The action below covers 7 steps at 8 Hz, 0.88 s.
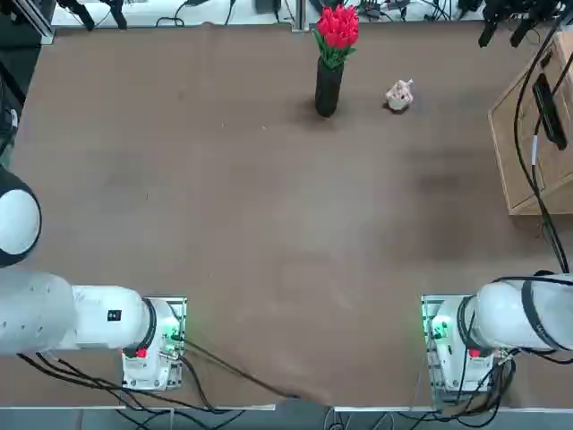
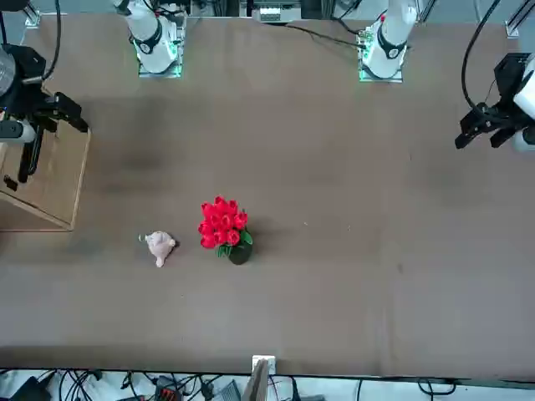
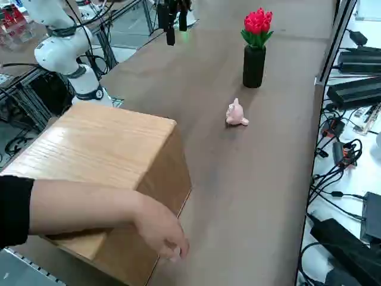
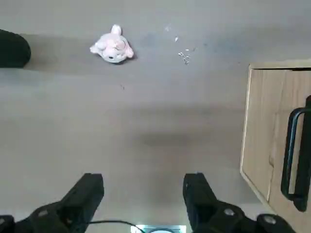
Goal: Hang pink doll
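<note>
My gripper will carry the pink doll [image 2: 160, 246] to the box, and the doll's loop should stay stretched out and slip over the box's black hook, because the loop sticks straight out [image 2: 142, 238].
The pink doll [image 1: 399, 95] is a tiny pale plush lying on the brown table, far from the arm bases and just right of the black vase; it also shows in the front view [image 2: 159, 246], side view [image 3: 236, 114] and wrist view [image 4: 112, 47]. My right gripper [image 4: 144, 183] hangs high over the table, well short of the doll, open with nothing between its fingers. From the front, the right gripper [image 2: 71, 115] appears over the far corner of the wooden box.
A black vase of red tulips [image 1: 329, 85] stands left of the doll. At the table's right edge sits a wooden box [image 1: 524, 152] with a black handle [image 4: 291, 155]. A person's hand [image 3: 159, 231] rests on the box's corner.
</note>
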Each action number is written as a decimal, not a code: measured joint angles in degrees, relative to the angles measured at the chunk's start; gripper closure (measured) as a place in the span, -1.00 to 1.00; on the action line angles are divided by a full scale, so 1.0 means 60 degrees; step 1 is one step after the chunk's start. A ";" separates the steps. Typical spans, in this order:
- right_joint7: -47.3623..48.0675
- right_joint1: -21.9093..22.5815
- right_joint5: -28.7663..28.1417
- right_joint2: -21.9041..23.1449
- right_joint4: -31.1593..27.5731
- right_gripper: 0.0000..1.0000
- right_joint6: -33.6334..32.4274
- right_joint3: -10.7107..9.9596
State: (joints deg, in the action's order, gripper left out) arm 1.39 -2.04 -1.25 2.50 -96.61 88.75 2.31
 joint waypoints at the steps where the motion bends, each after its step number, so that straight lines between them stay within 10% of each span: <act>1: 0.0000 0.0001 -0.0001 -0.0006 0.0000 -1.00 0.0000 0.0000; 7: 0.0000 -0.0010 -0.0001 -0.0097 0.0010 -1.00 -0.0242 -0.0001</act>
State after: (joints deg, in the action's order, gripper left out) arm 1.39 -2.10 -1.25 1.92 -96.55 87.29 2.30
